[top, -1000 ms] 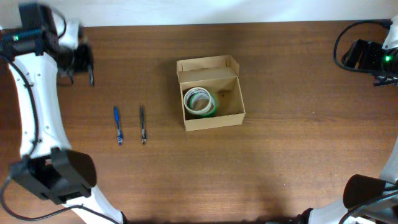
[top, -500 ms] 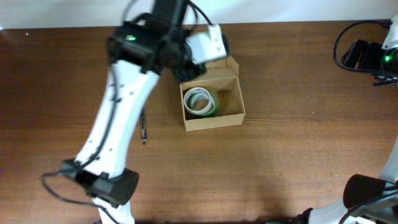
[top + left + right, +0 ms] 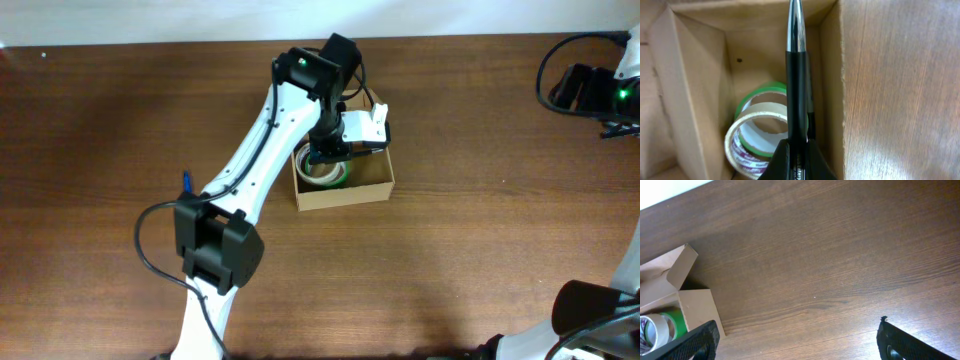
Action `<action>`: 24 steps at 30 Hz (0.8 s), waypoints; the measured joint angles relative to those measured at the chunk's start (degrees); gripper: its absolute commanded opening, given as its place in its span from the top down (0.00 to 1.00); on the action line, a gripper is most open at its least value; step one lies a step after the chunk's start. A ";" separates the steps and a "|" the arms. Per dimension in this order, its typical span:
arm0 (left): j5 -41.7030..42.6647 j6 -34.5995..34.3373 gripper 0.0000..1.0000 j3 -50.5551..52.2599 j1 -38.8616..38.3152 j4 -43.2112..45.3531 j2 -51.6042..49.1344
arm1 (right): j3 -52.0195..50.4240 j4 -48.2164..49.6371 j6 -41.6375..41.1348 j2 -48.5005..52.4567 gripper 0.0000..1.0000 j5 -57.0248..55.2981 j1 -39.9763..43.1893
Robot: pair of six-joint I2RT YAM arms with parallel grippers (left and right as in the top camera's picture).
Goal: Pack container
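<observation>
The black pen is parallel to the box's side (image 3: 832, 90), so my left gripper should keep lowering the pen into the gap (image 3: 814, 95) next to the tape rolls and let go there.
The container (image 3: 372, 184) is an open tan cardboard box at table centre, its flap lid folded back. A white tape roll (image 3: 747, 136) lies on a green tape roll (image 3: 759, 93) in its left half. My left gripper (image 3: 797, 156) is shut on a black pen (image 3: 796, 75) with a silver tip, held over the box's right half beside the rolls; it also shows in the overhead view (image 3: 335, 148). My right gripper (image 3: 800, 347) is open and empty above bare wood at the far right, with the box (image 3: 695, 305) to its left.
A blue pen (image 3: 186, 181) lies on the table left of the box, partly under my left arm. The right arm's base (image 3: 585, 88) and cables sit at the far right front edge.
My left arm has swung from the far left of the table across to the box, carrying the black pen. The right arm has not moved.
</observation>
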State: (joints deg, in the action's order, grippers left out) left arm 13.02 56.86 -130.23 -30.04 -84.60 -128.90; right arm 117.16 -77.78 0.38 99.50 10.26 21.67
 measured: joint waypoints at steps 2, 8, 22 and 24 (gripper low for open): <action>0.00 -0.76 0.98 0.00 -0.02 -0.07 -1.36 | 0.00 0.00 0.04 0.00 0.01 0.00 0.00; -0.22 -2.64 0.98 0.02 -0.39 -0.07 -3.08 | 0.00 0.00 0.04 0.00 0.01 0.00 0.00; -0.39 -6.38 0.98 0.61 -2.36 -0.92 -4.94 | 0.00 0.00 0.07 0.00 0.01 0.00 0.00; -0.39 -6.80 0.98 0.63 -2.36 -1.11 -4.94 | 0.00 0.00 0.04 0.00 0.01 0.00 0.00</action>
State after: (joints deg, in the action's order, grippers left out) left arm 12.62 50.06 -129.60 -32.40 -85.71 -133.84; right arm 117.16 -77.78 0.43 99.50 10.26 21.67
